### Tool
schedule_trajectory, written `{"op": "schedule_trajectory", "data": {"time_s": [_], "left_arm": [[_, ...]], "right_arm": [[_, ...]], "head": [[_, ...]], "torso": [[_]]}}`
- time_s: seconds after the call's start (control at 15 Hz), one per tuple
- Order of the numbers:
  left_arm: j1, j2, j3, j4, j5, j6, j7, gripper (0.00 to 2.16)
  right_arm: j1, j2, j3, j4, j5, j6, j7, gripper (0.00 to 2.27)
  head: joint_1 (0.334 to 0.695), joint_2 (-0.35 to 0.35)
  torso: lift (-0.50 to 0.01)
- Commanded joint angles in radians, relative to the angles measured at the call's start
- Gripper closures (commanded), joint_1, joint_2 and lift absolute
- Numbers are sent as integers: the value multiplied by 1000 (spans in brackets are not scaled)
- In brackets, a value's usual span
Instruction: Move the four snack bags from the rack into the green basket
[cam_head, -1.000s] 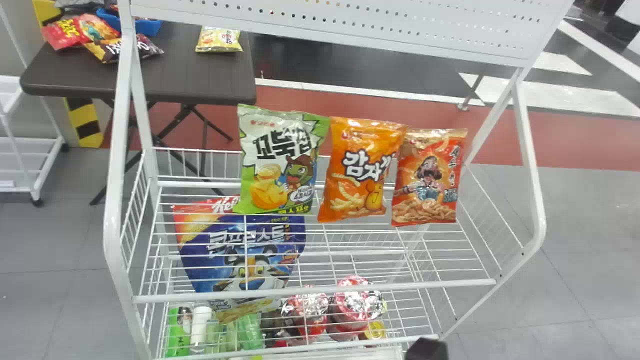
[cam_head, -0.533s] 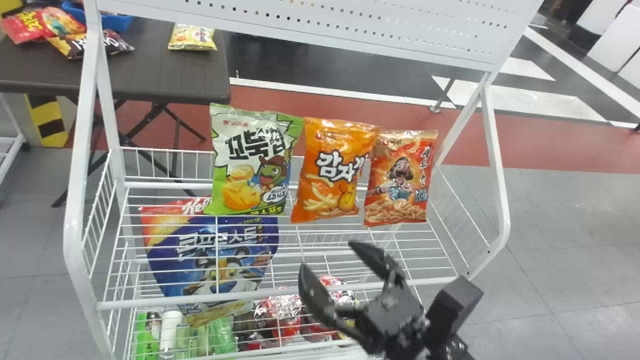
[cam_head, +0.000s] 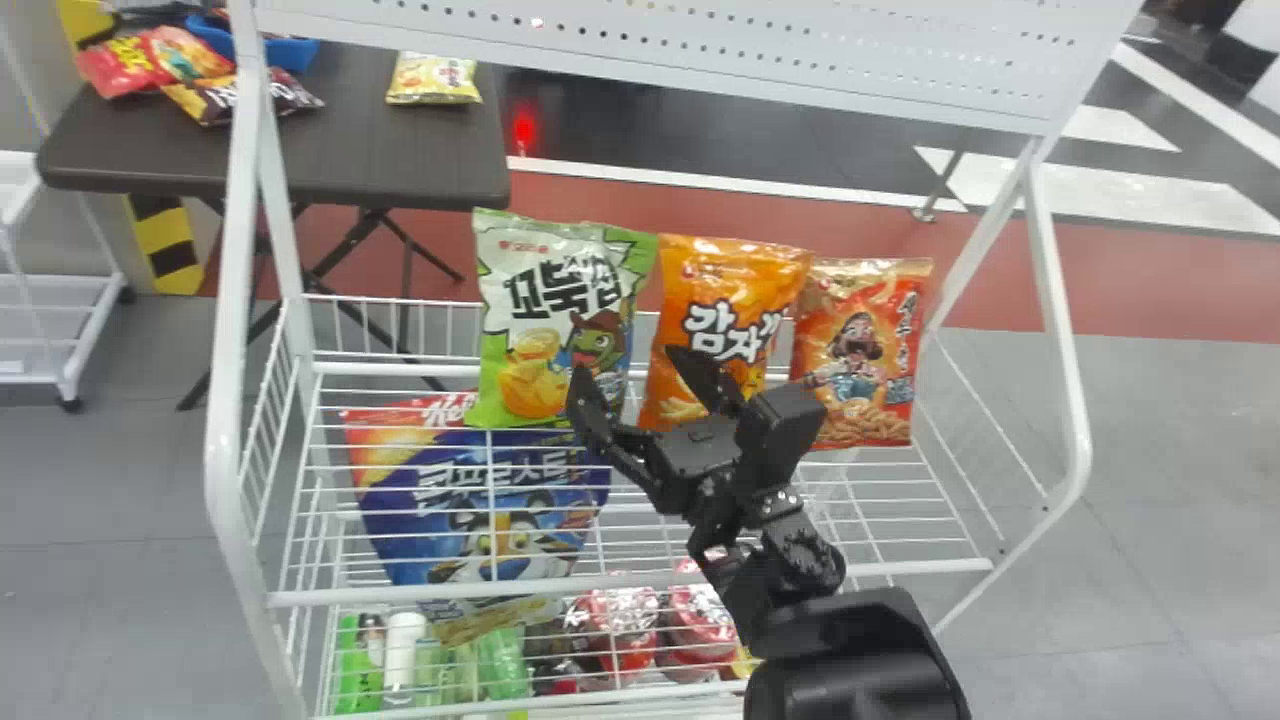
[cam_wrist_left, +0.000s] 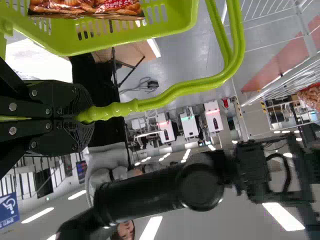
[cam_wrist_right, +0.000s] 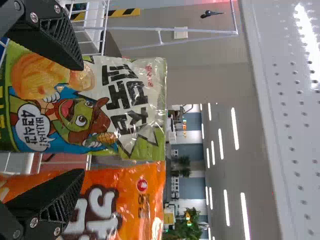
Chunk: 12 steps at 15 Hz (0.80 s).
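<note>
The orange snack bag (cam_head: 726, 314) stands puffed up to its top edge (cam_head: 735, 245). It will wrinkle at the grip but stay spread when I carry it.
My right gripper (cam_head: 645, 375) stands open in the head view, before the green-and-white snack bag (cam_head: 550, 320) and the orange snack bag (cam_head: 725, 300). A red snack bag (cam_head: 860, 350) stands at the right on the white wire rack (cam_head: 640, 588). In the right wrist view my right gripper (cam_wrist_right: 80, 117) has its fingers spread before the green-and-white bag (cam_wrist_right: 125, 100), one finger overlapping the orange bag (cam_wrist_right: 145, 200). My left gripper (cam_wrist_left: 82, 116) is shut on the handle of the green basket (cam_wrist_left: 175, 30), which holds a reddish-brown snack bag (cam_wrist_left: 85, 6).
A large blue cereal bag (cam_head: 480, 500) lies below the wire shelf, with bottles (cam_head: 400, 650) and red-topped cups (cam_head: 615, 620) lower down. The rack's white side posts (cam_head: 1060, 320) flank the shelf. Behind, a dark table (cam_head: 400, 160) bears more snack bags.
The right arm has come in from the bottom edge and moved up and left to the snack bags, its gripper open. The head view swung aside and back; the bags stand as before.
</note>
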Motion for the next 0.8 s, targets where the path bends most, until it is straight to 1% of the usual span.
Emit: {"op": "schedule_trajectory", "data": {"time_s": [0.0,0.07,0.13,0.2,0.33,0.4,0.47,0.53,0.6,0.67,0.73], "left_arm": [[-9,0,-1,6,0,0,-5,2108],[-13,2,2,10,0,0,-8,2108],[-15,2,6,12,0,-3,-11,2108],[-16,2,10,15,0,-3,-14,2108],[-23,4,12,23,2,-3,-18,2108],[-24,4,12,27,3,-3,-20,2108],[-24,5,13,29,5,-6,-20,2108],[-24,7,13,27,5,-3,-23,2108],[-24,7,13,27,5,-3,-24,2108],[-24,7,13,27,5,-3,-28,2108],[-24,8,13,27,8,-3,-29,2108]], "right_arm": [[-77,9,50,102,1,-32,-36,90],[-114,25,58,148,4,-35,-39,90],[-140,33,67,175,12,-38,-53,107],[-157,39,73,194,21,-38,-54,201],[-179,39,95,205,24,-28,-57,468],[-182,39,98,205,27,-13,-57,667],[-188,39,96,203,34,42,-57,1065],[-199,39,96,203,34,82,-56,1217],[-222,39,96,205,38,116,-56,1298],[-235,39,95,211,40,140,-56,1517],[-241,39,90,212,34,153,-56,1663]], "head": [[695,-240],[695,-227],[695,-202],[695,-188],[695,-164],[695,-152],[695,-143],[695,-136],[695,-130],[695,-128],[695,-127]], "torso": [[0],[0],[0],[0],[0],[0],[0],[0],[0],[0],[0]]}}
